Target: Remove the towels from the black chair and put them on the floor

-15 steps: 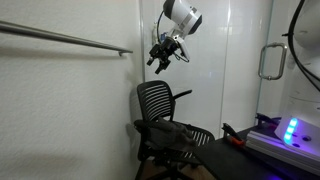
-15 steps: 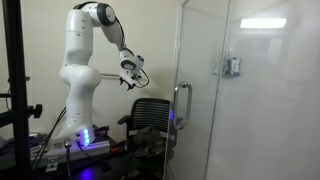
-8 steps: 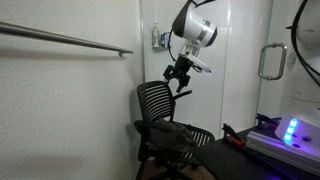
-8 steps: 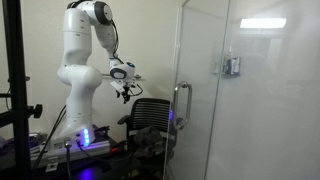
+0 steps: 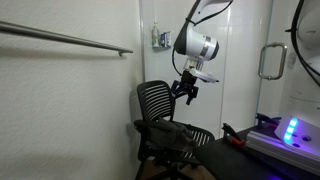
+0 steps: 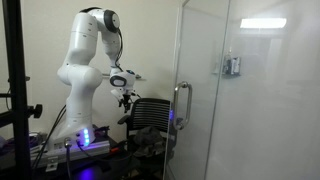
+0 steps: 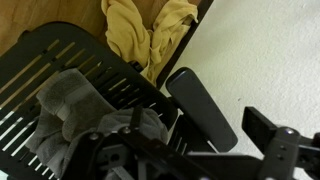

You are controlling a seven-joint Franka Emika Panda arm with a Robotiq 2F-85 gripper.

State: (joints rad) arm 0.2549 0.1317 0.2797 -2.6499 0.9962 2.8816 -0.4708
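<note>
The chair's armrest (image 7: 201,107) is under my gripper's open fingers, so I should go past the armrest and over the grey towel (image 7: 76,106) before I go down to grab the towel.
The black chair (image 5: 160,118) stands by the white wall, and it also shows as the chair (image 6: 150,115) behind the glass panel. In the wrist view a crumpled grey towel (image 7: 75,100) lies on the chair's slatted seat (image 7: 40,60). A tan towel (image 7: 145,35) lies bunched on the floor just past the seat's edge. My gripper (image 5: 188,90) hangs open and empty above the seat, close to the backrest. In the wrist view the gripper (image 7: 195,150) is over the armrest (image 7: 200,105), with nothing between its fingers.
A metal rail (image 5: 65,38) runs along the white wall beside the chair. A glass panel with a handle (image 6: 183,100) stands close to the chair. A black table edge with a lit blue device (image 5: 285,135) is nearby. The robot base (image 6: 75,110) stands on the table beside the chair.
The arm has come down from high above the backrest to about the height of the backrest's top, still well above the chair seat. The jaws have stayed fully open.
</note>
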